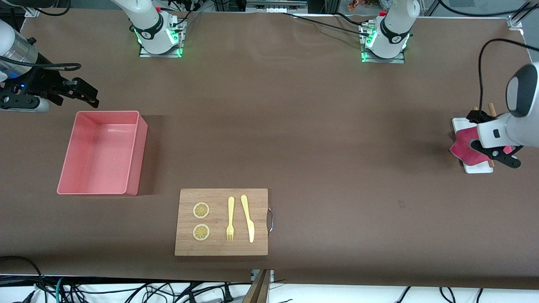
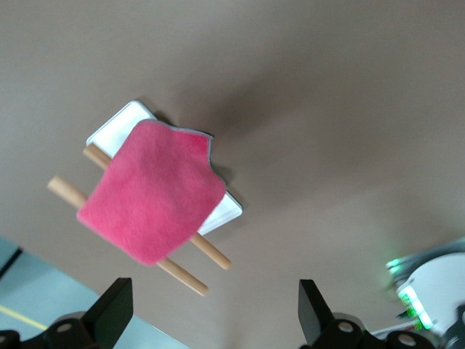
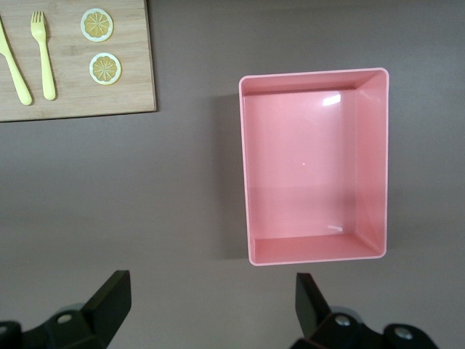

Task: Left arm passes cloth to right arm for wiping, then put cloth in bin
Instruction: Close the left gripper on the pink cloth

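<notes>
The cloth's edges (image 2: 213, 164) hang loose over the wooden rods, so the magenta-red cloth (image 1: 466, 145) should slip free and leave the white tray in place when I lift.
The magenta-red cloth (image 1: 464, 147) hangs draped over two wooden rods (image 2: 202, 251) on a narrow white tray (image 1: 479, 168) at the left arm's end of the table. It also shows in the left wrist view (image 2: 152, 193). My left gripper (image 1: 497, 155) hovers over the cloth and tray, open and empty (image 2: 211, 320). The salmon-pink bin (image 1: 141, 151) stands empty toward the right arm's end, and it shows in the right wrist view (image 3: 371, 160). My right gripper (image 1: 82, 92) hangs open and empty (image 3: 211, 305) beside the bin, over bare table toward the robots' bases.
A wooden board (image 1: 221, 248) with a metal handle lies near the front edge. It carries two lemon slices (image 1: 201, 210), a yellow fork (image 1: 230, 219) and a yellow knife (image 1: 248, 219). The cloth's tray sits close to the table's end.
</notes>
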`<state>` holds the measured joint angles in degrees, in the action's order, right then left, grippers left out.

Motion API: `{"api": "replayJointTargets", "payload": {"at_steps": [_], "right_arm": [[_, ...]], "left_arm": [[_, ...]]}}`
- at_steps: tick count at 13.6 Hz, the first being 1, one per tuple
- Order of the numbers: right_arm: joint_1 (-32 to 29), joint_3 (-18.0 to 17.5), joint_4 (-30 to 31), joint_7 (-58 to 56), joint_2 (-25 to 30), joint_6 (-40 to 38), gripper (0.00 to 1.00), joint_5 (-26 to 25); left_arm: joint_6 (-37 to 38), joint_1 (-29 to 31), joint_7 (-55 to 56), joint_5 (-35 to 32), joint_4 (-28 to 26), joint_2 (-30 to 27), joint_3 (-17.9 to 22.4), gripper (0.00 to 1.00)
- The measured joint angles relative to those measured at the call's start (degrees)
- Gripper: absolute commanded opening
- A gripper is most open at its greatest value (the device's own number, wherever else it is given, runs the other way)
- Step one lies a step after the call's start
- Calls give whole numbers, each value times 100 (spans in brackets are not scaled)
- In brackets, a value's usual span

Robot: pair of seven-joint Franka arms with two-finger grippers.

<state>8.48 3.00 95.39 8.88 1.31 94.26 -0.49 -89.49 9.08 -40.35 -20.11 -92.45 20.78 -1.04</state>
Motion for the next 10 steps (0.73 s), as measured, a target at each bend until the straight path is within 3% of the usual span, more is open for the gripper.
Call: {"api": "replayJointTargets", "payload": {"at_steps": [4, 10], "right_arm": [[0, 1, -4, 1, -2, 0, 100, 0], [0, 2, -5, 1, -6, -2, 100, 0]], "left_arm": [[-482, 246, -1283, -488, 532, 912, 4, 100], [-826, 667, -2120, -586, 586, 1445, 10, 100]]}}
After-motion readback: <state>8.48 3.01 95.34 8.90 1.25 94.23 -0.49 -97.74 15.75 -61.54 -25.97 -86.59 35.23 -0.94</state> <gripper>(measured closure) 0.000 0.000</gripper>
